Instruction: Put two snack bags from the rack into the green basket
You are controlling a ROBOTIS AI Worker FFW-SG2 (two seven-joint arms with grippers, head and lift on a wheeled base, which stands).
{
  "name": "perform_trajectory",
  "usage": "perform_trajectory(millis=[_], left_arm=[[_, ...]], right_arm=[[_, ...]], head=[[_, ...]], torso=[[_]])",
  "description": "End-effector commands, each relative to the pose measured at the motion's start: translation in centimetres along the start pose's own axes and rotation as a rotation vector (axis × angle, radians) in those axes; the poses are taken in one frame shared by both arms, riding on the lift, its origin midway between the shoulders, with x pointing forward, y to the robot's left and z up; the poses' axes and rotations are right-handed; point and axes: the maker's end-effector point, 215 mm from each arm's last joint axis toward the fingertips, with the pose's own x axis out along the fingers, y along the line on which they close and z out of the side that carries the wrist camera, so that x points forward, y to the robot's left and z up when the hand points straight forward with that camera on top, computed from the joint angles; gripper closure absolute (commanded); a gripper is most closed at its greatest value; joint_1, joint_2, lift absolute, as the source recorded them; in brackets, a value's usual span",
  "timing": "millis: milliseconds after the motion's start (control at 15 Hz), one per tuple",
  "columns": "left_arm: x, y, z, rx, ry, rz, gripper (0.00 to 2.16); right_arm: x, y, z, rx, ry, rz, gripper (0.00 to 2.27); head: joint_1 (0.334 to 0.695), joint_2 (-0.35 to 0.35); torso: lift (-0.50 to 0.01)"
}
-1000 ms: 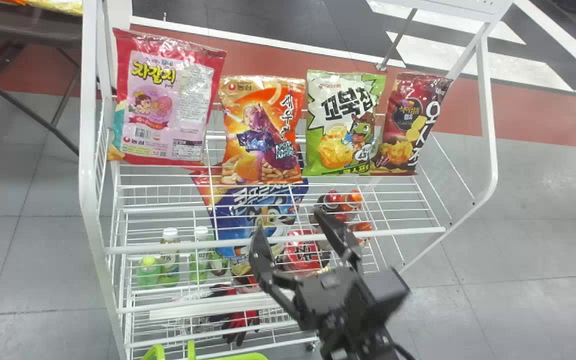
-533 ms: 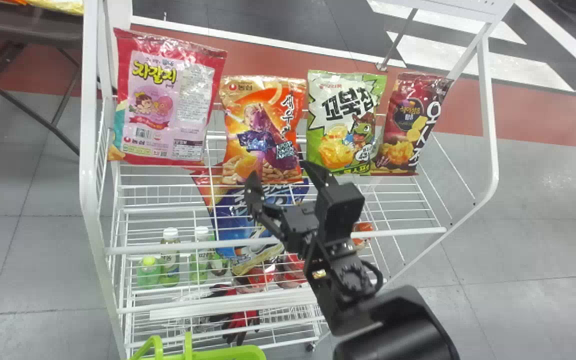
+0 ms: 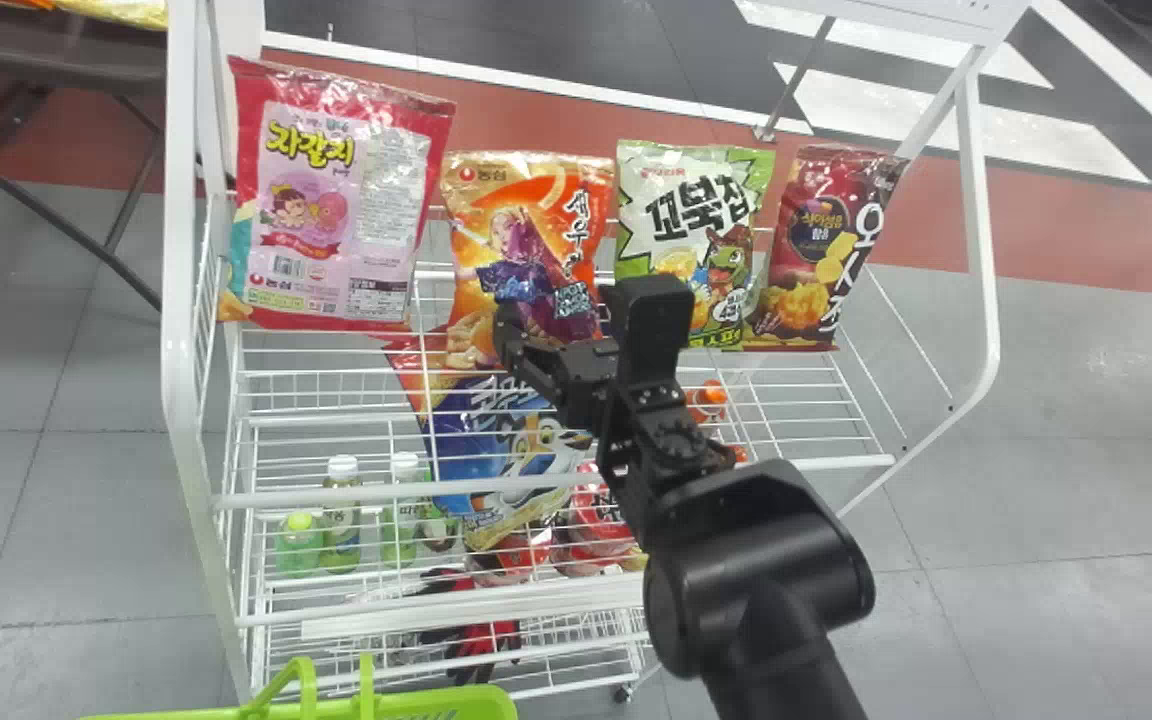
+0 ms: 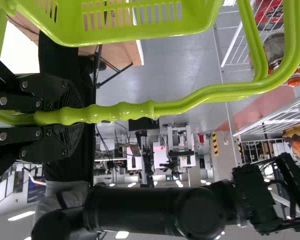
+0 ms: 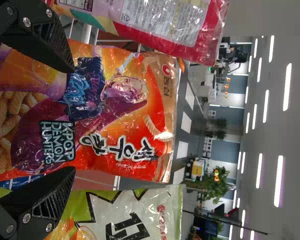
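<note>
The bag's creased film [image 5: 65, 120] stretches across my open fingers, so I expect the middle of the orange bag [image 3: 526, 254] to bunch into a narrow part under a flared top when I squeeze and lift the bag.
In the head view my right gripper [image 3: 554, 330] is at the lower part of the orange snack bag [image 3: 526, 240], which stands on the rack's upper shelf. In the right wrist view the right gripper [image 5: 72, 120] is open, its fingers on either side of the orange bag [image 5: 115, 105]. Beside that bag stand a pink-red bag [image 3: 336, 200], a green bag [image 3: 691, 220] and a dark red bag [image 3: 816, 240]. The green basket [image 3: 476, 703] is at the head view's bottom edge. The left gripper [image 4: 37, 118] is shut on the basket's handle [image 4: 120, 112] in the left wrist view.
The white rack [image 3: 556, 482] has a front rail across the upper shelf. Lower down are a blue snack bag [image 3: 496, 440], bottles [image 3: 341, 510], red cups [image 3: 596, 510] and dark red gloves [image 3: 476, 640]. A dark table [image 3: 46, 50] stands at the far left.
The right arm has moved forward over the rack, from above the front rail to the orange bag. The basket has shifted slightly at the bottom edge. The bags remain in place.
</note>
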Motion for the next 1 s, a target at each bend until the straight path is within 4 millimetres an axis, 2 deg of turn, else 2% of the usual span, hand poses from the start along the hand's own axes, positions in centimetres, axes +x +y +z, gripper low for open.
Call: perform_trajectory(millis=[0,333,400,467,533,600,733,933], left_arm=[[0.0,0.2,0.0,-0.005,0.0,0.001,1.52],[-0.3,0.5,0.5,-0.005,-0.008,0.007,1.52],[-0.3,0.6,0.6,-0.005,-0.008,0.007,1.52],[-0.3,0.6,0.6,-0.009,-0.006,0.006,1.52],[-0.3,0.6,0.7,-0.008,-0.007,0.006,1.52],[-0.3,0.7,0.6,-0.011,-0.006,0.006,1.52],[-0.3,0.8,0.5,-0.017,-0.004,0.003,1.52],[-0.3,0.7,0.4,-0.015,-0.003,0.001,1.52]], right_arm=[[1.5,-0.5,-0.1,0.024,0.03,0.012,0.13],[3.2,1.5,0.3,0.059,0.044,0.109,0.13],[3.4,2.2,-0.2,0.067,0.07,0.133,0.32],[3.6,2.3,-0.3,0.07,0.079,0.14,0.61],[3.8,2.4,-0.4,0.074,0.089,0.141,1.4],[3.8,2.5,-1.0,0.073,0.116,0.142,1.9],[3.6,2.4,-0.8,0.073,0.112,0.137,2.02],[2.6,0.9,-0.7,0.067,0.1,0.084,2.02]], head=[[0.695,-0.335],[0.695,-0.303],[0.695,-0.296],[0.695,-0.29],[0.695,-0.274],[0.695,-0.27],[0.695,-0.268],[0.695,-0.275]], torso=[[-0.007],[-0.007],[-0.007],[-0.007],[-0.007],[-0.007],[-0.007],[-0.007]])
